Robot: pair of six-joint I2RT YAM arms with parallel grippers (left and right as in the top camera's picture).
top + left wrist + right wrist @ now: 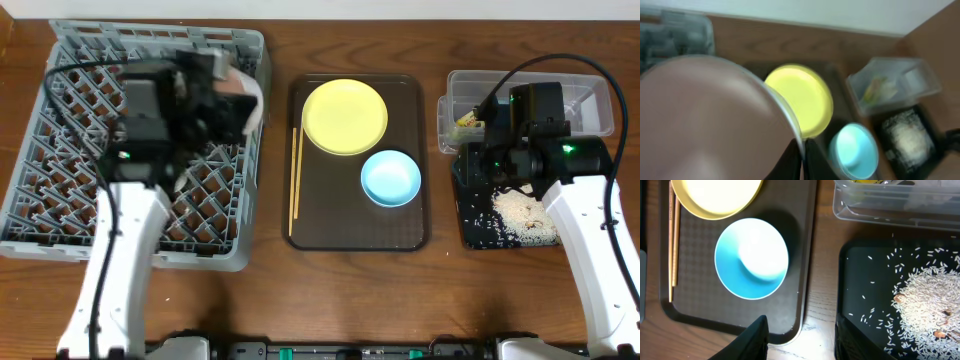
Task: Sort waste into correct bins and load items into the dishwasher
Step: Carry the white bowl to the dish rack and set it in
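Note:
The whitish-pink bowl tipped on edge is over the grey dish rack's open back slots, so my left gripper should keep lowering it inward until they hold it.
My left gripper is shut on the rim of the whitish-pink bowl and holds it above the right back part of the grey dish rack. In the overhead view the bowl is blurred. My right gripper is open and empty, well above the left edge of the black tray. The black tray holds rice scraps. The yellow plate, light blue bowl and chopsticks lie on the brown tray. The orange-yellow wrapper lies in the clear container. The white cup is out of view.
The brown serving tray lies between the rack and the bins. The clear container stands behind the black tray at the right. Something pale lies in the container's right half, too blurred to name. Loose rice grains are scattered across the black tray.

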